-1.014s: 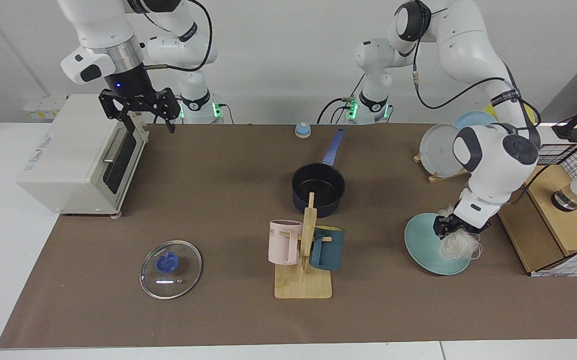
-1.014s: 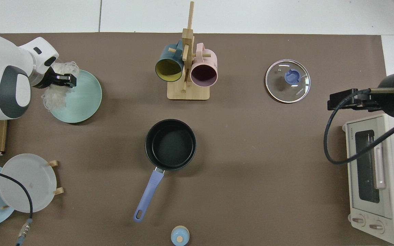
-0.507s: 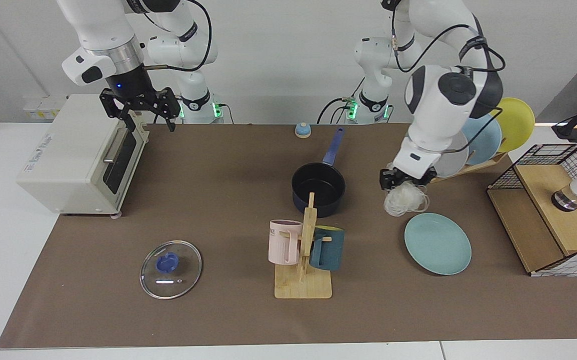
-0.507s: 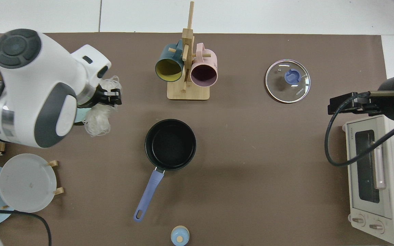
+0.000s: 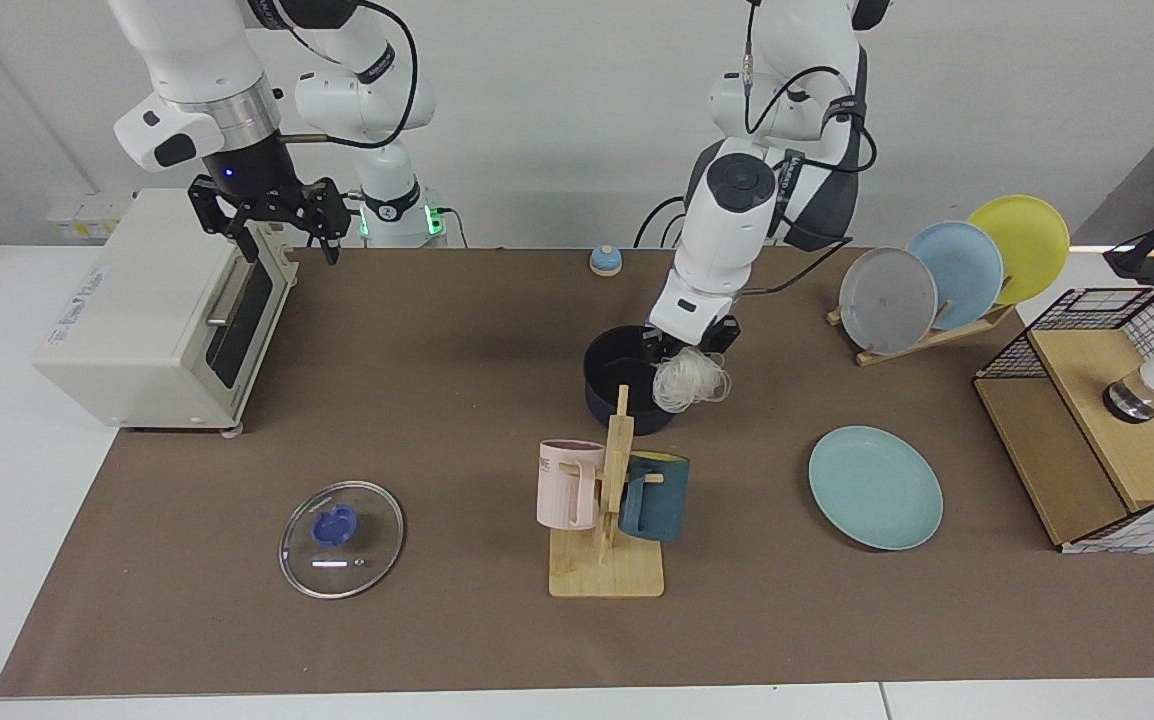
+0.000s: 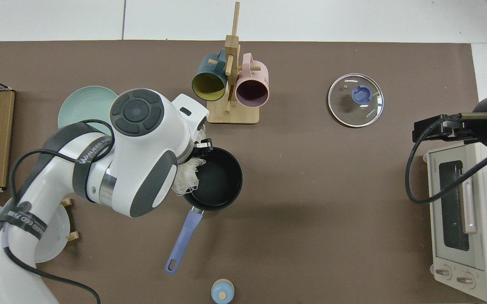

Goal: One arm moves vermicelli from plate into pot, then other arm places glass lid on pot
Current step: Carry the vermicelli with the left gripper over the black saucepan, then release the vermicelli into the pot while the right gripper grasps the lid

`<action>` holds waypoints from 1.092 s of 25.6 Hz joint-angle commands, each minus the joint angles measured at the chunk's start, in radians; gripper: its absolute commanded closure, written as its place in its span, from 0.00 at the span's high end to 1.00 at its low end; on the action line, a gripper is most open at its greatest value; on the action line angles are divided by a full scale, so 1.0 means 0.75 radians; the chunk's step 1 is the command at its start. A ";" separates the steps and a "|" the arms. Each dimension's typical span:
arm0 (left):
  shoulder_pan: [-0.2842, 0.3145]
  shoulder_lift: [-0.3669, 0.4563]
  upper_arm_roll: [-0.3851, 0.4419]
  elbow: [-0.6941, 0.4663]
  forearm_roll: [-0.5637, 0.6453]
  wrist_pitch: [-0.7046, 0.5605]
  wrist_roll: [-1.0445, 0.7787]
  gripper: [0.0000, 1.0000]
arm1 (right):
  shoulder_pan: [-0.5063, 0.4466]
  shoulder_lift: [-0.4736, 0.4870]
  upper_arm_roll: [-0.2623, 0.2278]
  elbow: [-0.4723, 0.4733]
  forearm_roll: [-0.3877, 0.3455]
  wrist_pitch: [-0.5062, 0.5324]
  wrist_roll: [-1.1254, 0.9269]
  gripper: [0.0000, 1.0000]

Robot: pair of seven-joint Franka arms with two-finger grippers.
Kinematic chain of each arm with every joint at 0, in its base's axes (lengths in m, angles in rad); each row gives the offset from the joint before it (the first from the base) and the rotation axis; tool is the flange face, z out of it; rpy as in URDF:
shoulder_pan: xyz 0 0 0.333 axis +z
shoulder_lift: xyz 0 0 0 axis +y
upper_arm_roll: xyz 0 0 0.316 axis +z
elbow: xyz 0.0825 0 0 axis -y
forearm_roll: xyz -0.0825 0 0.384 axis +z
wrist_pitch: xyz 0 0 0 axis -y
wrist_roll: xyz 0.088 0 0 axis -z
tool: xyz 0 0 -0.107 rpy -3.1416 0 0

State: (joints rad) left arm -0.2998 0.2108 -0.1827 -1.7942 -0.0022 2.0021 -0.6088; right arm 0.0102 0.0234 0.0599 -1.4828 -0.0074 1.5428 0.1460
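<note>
The glass lid [image 5: 342,540] looks about the same width as the dark pot's opening [image 5: 618,364], so once I lower the lid, it will lie flat over the vermicelli.
My left gripper [image 5: 687,343] hangs over the right rim of the dark pot [image 5: 617,385], shut on the vermicelli [image 5: 689,383], whose whitish strands dangle partly inside and partly outside the rim. From above, the vermicelli [image 6: 186,180] sits at the pot [image 6: 216,179] edge, and the left gripper [image 6: 203,146] is mostly hidden under the arm. The teal plate [image 5: 875,487] lies bare at the right. The glass lid [image 5: 341,538] rests flat on the mat at front left, seen from above as the glass lid [image 6: 355,100]. My right gripper [image 5: 272,225] waits open above the toaster oven's front corner.
A white toaster oven [image 5: 137,310] stands at the left edge. A wooden mug rack [image 5: 607,500] with two mugs stands just in front of the pot. A dish rack [image 5: 988,323] with three plates and a wooden box [image 5: 1107,430] fill the right side. A small blue knob [image 5: 605,260] sits at the back.
The left arm lifted the vermicelli off the plate and carried it across to the pot's rim, leaving the plate bare. The right arm barely moved.
</note>
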 commanded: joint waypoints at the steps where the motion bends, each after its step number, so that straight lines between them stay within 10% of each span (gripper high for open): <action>1: -0.026 -0.072 -0.045 -0.211 0.009 0.175 -0.096 0.00 | -0.014 -0.017 0.008 -0.009 -0.023 -0.020 -0.023 1.00; 11: -0.085 -0.056 -0.047 -0.367 0.074 0.382 -0.193 0.00 | -0.036 0.275 0.016 0.299 -0.015 -0.067 -0.027 1.00; 12: -0.081 -0.052 -0.047 -0.361 0.074 0.378 -0.186 0.25 | -0.036 0.332 0.020 0.349 -0.017 -0.067 -0.027 1.00; 13: -0.073 -0.046 -0.049 -0.353 0.074 0.374 -0.184 0.81 | -0.038 0.406 0.030 0.420 -0.019 -0.067 -0.029 1.00; 14: -0.073 -0.048 -0.049 -0.353 0.074 0.368 -0.180 0.99 | -0.042 0.471 0.049 0.483 -0.031 -0.069 -0.031 1.00; 19: -0.069 -0.064 -0.029 -0.340 0.089 0.341 -0.170 1.00 | -0.032 0.744 0.074 0.715 -0.072 0.002 -0.031 1.00; 28: 0.121 -0.124 -0.012 -0.142 0.107 0.065 0.190 1.00 | -0.050 0.981 0.088 0.726 -0.164 0.289 -0.064 1.00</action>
State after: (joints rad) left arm -0.2875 0.1501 -0.1907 -1.9682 0.0609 2.1579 -0.6113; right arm -0.0067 0.6756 0.1025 -1.0068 -0.0986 1.7119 0.1366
